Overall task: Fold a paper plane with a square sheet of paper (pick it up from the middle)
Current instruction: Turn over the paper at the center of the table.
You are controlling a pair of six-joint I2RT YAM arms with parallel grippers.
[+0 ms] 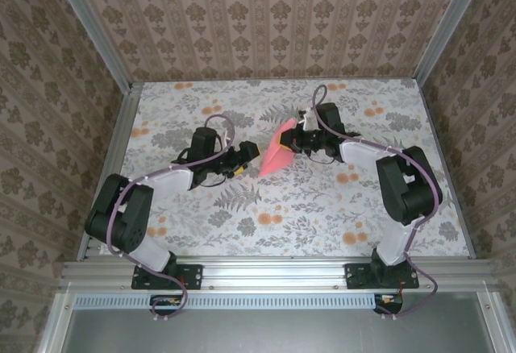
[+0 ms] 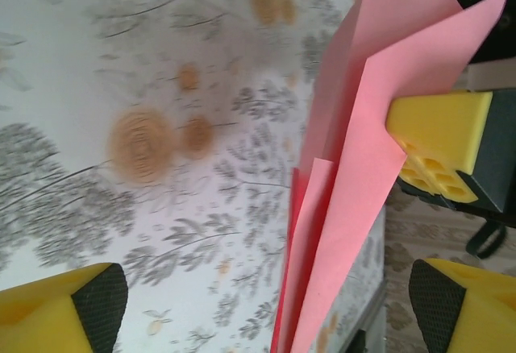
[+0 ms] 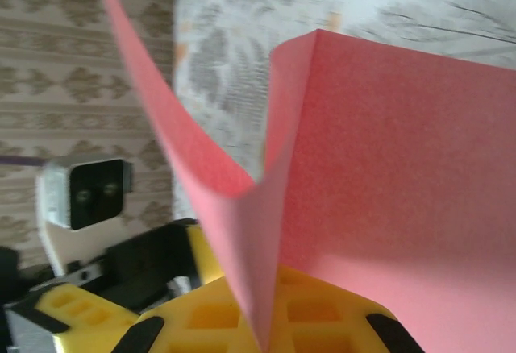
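My left gripper should take the facing edge (image 1: 271,151) of the paper and lay the paper flat, because my right gripper is pinching the paper at one side and its flaps (image 2: 353,119) are standing apart.
The pink sheet of paper (image 1: 276,156) is folded into a pointed, layered wedge, roughly a paper plane shape, and hangs above the middle of the table. My right gripper (image 1: 293,139) is shut on its upper right edge. In the right wrist view the paper (image 3: 387,168) rises from between the closed yellow fingers (image 3: 210,321), one flap curling left. My left gripper (image 1: 245,158) is open just left of the paper. Seen from the left wrist, the folded sheet (image 2: 355,200) stands between the wide-apart pads (image 2: 101,309), nearer the right one and touching neither. The right arm's yellow finger (image 2: 439,139) presses the sheet.
The table (image 1: 201,103) has a floral cloth with orange flower prints (image 1: 270,220). Aluminium frame rails (image 1: 266,268) run along the near edge and both sides. Patterned walls close in the back and sides. Both arms reach toward the centre.
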